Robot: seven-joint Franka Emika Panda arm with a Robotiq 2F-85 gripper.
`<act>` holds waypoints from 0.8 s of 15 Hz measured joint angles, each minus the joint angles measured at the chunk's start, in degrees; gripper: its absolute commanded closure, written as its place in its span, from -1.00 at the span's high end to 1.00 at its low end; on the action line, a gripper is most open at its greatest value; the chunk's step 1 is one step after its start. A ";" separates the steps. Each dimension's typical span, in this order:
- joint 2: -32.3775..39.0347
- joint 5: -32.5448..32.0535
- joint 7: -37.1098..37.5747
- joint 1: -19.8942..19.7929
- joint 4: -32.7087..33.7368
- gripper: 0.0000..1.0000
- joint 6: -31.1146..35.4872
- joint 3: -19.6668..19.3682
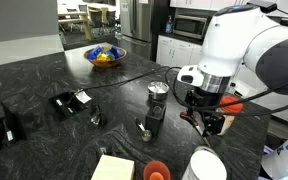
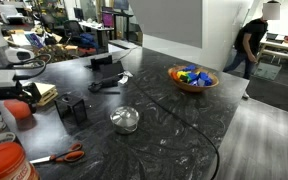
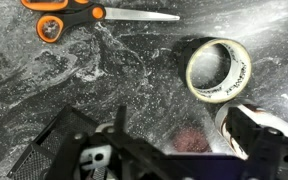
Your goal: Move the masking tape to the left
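Note:
The masking tape will come up on its own when I lift it, because the masking tape's round rim (image 3: 240,72) shows apart from the white container (image 3: 229,122).
The masking tape (image 3: 219,68) is a cream roll lying flat on the dark marble counter, upper right in the wrist view. My gripper (image 3: 159,125) hangs above the counter just short of it, fingers wide apart and nothing between them. A second pale roll (image 3: 227,122) shows partly behind my right finger; I cannot tell if it touches. In an exterior view my gripper (image 1: 209,118) points down at the counter's right side and a white canister partly hides the tape.
Orange-handled scissors (image 3: 59,15) lie beyond the tape and show in an exterior view (image 2: 59,155). A metal cup (image 1: 157,97), a bowl (image 1: 106,56) of colorful packets, an orange cup (image 1: 156,172), a notepad (image 1: 112,168) and black items (image 1: 69,101) stand on the counter.

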 measured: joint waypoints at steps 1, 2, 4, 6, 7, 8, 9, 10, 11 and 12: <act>-0.04 0.00 0.00 0.00 0.05 1.00 0.00 -0.02; -0.04 0.00 0.00 0.00 0.05 1.00 -0.01 -0.03; -0.03 0.00 0.00 0.00 0.04 1.00 -0.01 -0.03; 0.16 0.06 0.00 0.09 -0.43 1.00 0.14 -0.02; 0.35 0.15 0.00 0.23 -1.07 1.00 0.52 0.00; 0.60 0.35 0.01 0.45 -2.05 1.00 1.19 0.02; 0.94 0.67 0.01 0.75 -3.27 1.00 2.37 0.04; 1.41 1.13 0.01 1.10 -4.55 1.00 3.77 0.05; 1.97 1.97 -0.10 1.47 -5.91 1.00 5.44 0.05; 2.59 2.88 -0.22 1.84 -7.13 1.00 7.18 0.06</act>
